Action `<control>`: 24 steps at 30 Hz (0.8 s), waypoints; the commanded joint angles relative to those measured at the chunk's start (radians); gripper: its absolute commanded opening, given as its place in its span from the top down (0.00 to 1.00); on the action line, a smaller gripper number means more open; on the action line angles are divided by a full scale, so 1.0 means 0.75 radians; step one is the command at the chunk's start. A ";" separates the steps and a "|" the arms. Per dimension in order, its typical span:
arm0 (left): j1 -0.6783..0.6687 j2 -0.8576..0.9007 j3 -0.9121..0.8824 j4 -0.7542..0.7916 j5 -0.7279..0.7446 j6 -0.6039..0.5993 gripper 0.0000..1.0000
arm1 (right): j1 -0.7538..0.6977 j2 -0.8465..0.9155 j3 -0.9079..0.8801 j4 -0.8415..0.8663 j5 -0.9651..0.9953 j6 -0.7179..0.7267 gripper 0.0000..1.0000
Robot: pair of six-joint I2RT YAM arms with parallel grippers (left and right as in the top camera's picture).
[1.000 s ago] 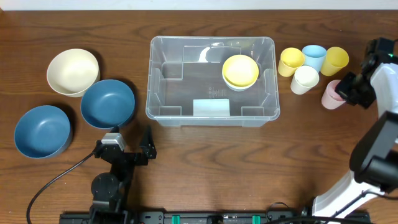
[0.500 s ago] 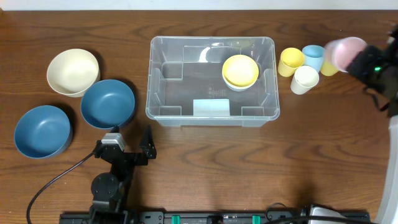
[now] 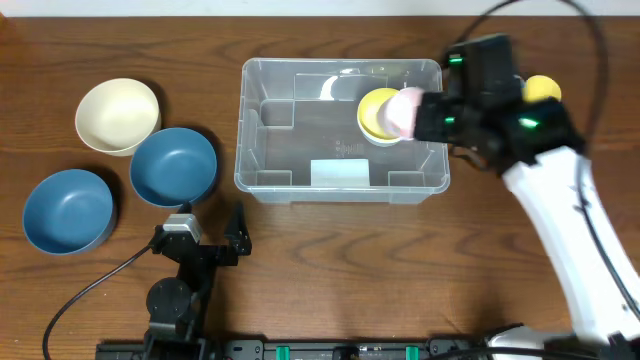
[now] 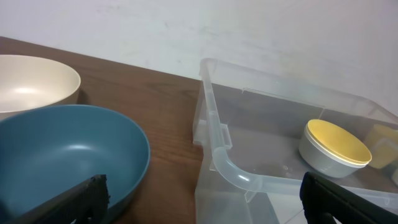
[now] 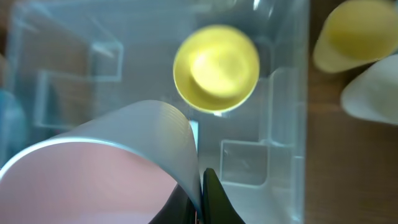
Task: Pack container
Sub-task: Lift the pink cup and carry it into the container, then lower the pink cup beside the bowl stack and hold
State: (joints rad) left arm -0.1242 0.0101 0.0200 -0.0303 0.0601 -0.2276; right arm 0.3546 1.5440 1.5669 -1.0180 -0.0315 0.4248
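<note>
The robot's right gripper should continue lowering the upright pink cup (image 3: 402, 112) until it stands on the container's bottom in front (image 3: 383, 170) of the yellow bowl, since that spot is free for the cup.
The clear container (image 3: 300, 130) stands mid-table, with a yellow bowl (image 3: 378, 112) nested in a white one at its right end. My right gripper (image 3: 432, 118) is shut on the rim of a pink cup (image 3: 407, 112), which hangs over the container's right part beside that bowl. In the right wrist view the pink cup (image 5: 99, 180) fills the lower left, its wall pinched at my gripper (image 5: 200, 200), with the yellow bowl (image 5: 216, 67) above. My left gripper (image 3: 212, 225) stands open and holds nothing, in front of the container's left corner (image 4: 217, 149).
Three bowls stand left of the container: a cream one (image 3: 117, 115) and two blue ones (image 3: 173, 165) (image 3: 68, 210). A yellow cup (image 3: 543, 88) shows behind my right arm; a yellow cup (image 5: 354, 34) and a white cup (image 5: 373, 87) stand outside the container's right wall.
My right arm has lifted the pink cup from the cluster of cups at the right and swung it left over the container. The left arm has not moved.
</note>
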 commanded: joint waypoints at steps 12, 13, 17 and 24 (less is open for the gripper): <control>0.008 -0.008 -0.021 -0.049 -0.004 0.027 0.02 | 0.167 0.422 -0.017 0.020 0.112 0.031 0.99; 0.008 -0.008 -0.021 -0.049 -0.004 0.027 0.02 | 0.169 0.436 -0.017 0.020 0.113 0.031 0.99; 0.008 -0.008 -0.021 -0.049 -0.004 0.027 0.02 | 0.174 0.473 -0.018 0.014 0.147 0.032 0.99; 0.008 -0.008 -0.021 -0.049 -0.004 0.027 0.02 | 0.174 0.487 -0.050 0.010 0.202 0.032 0.99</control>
State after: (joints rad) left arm -0.1242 0.0101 0.0200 -0.0303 0.0601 -0.2276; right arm 0.4702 1.8984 1.5482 -1.0119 0.0803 0.4366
